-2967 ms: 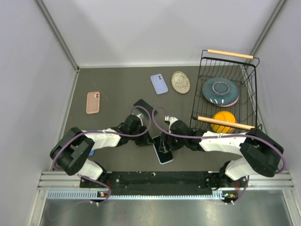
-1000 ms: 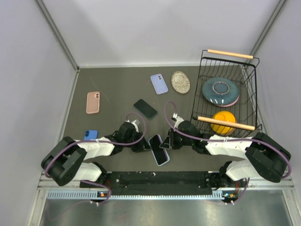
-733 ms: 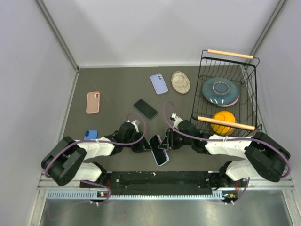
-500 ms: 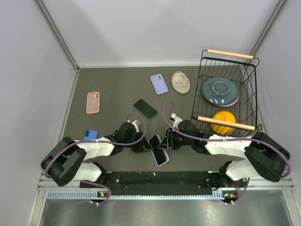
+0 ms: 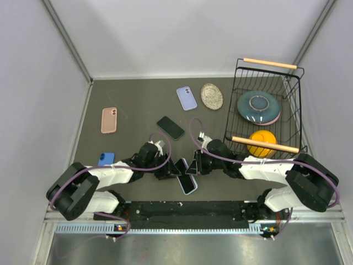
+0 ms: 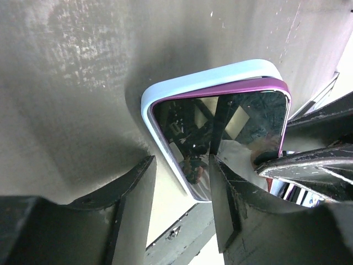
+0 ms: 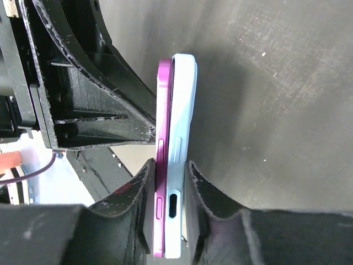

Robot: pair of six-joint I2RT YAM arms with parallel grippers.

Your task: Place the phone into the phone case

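Observation:
The phone's magenta rim (image 7: 162, 121) stands outside the case's long edge (image 7: 170, 174), so next my left gripper steadies the pair while my right gripper reopens and squeezes that long edge.
A phone with a magenta rim (image 7: 163, 138) sits part way into a light blue case (image 7: 181, 110). In the right wrist view they stand on edge, and my right gripper (image 7: 170, 165) is shut on the pair, one finger on each face. In the left wrist view the dark screen (image 6: 220, 132) faces the camera, with the case rim (image 6: 204, 77) around its top and left side. My left gripper (image 6: 182, 221) is open, its fingers straddling the phone's lower corner. In the top view the phone and case (image 5: 186, 179) sit between the left gripper (image 5: 170, 169) and the right gripper (image 5: 193, 167), near the front edge.
A black phone (image 5: 170, 127), a lilac case (image 5: 186, 98), a pink case (image 5: 109, 120) and a blue case (image 5: 106, 159) lie on the table. A speckled dish (image 5: 212, 96) lies beside a black wire basket (image 5: 237, 94) holding a blue plate (image 5: 258, 107) and an orange object (image 5: 262, 142).
Three seconds ago the phone and case lay flat with the left gripper to the left of them. Now both grippers flank the pair, which is tipped up and has shifted slightly to the left.

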